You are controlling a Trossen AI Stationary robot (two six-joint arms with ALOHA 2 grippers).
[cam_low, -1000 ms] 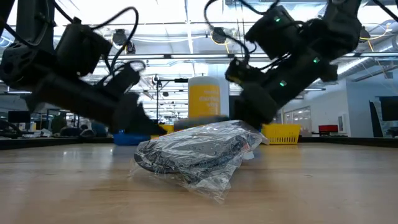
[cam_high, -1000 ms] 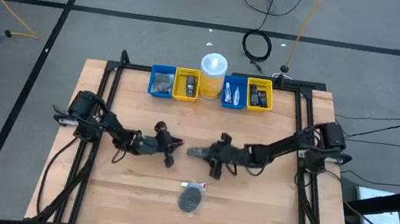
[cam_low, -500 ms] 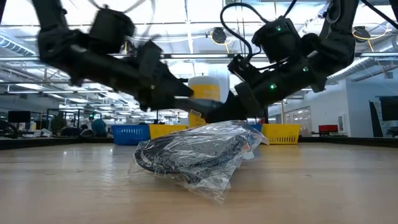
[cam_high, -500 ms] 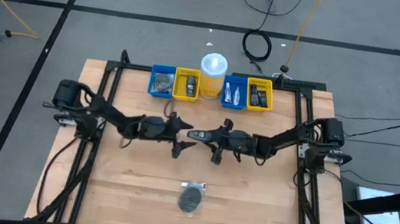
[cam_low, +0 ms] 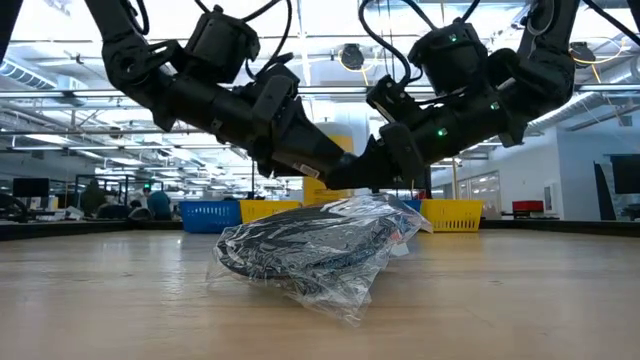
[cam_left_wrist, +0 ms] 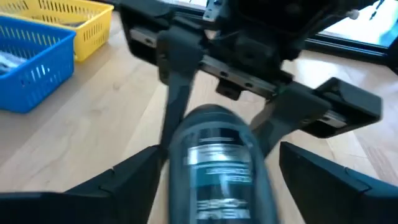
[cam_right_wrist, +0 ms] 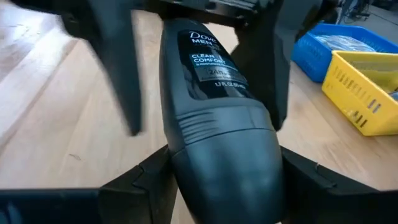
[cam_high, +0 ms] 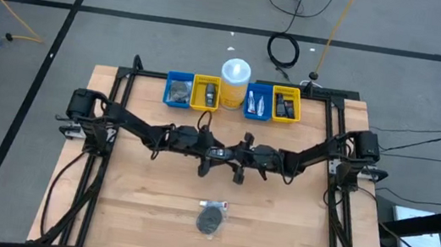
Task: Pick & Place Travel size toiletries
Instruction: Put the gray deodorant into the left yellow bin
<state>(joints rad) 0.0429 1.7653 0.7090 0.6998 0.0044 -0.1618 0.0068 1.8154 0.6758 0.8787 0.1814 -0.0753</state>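
The dark bottle is in my right gripper, but its yellow bin (cam_high: 205, 93) is on my left gripper's side, so my left gripper should take hold of the bottle's loose end (cam_left_wrist: 221, 183).
A dark bottle (cam_right_wrist: 211, 81) with a printed label hangs level above the table's middle, with my right gripper (cam_right_wrist: 224, 171) shut on it. My left gripper (cam_left_wrist: 217, 171) is open. Its two fingers stand on either side of the bottle's free end (cam_left_wrist: 217, 155), with a gap on each side. In the high view the two grippers meet nose to nose at the bottle (cam_high: 222, 151). A round dark disc in clear wrap (cam_high: 210, 218) (cam_low: 310, 250) lies flat on the wood near the front edge, in front of both arms. My right gripper pinches the bottle's wide cap end (cam_right_wrist: 186, 158) between its two fingers, one on each side. The fingers come level from the table's right side and lie along the bottle. The bottle sticks out level toward the left arm, lifted clear of the table.
At the far edge stand a blue bin (cam_high: 178, 90), a yellow bin (cam_high: 206, 93), a tall white-lidded yellow cup (cam_high: 235, 76), another blue bin (cam_high: 258, 101) and another yellow bin (cam_high: 286, 104), each bin with small items inside. Bare wood lies on both sides of the wrapped disc.
My left gripper has risen and gone toward the table's right edge, up to the bottle's free end, and has opened around it. My right gripper has carried the bottle a little toward the far edge and kept it level.
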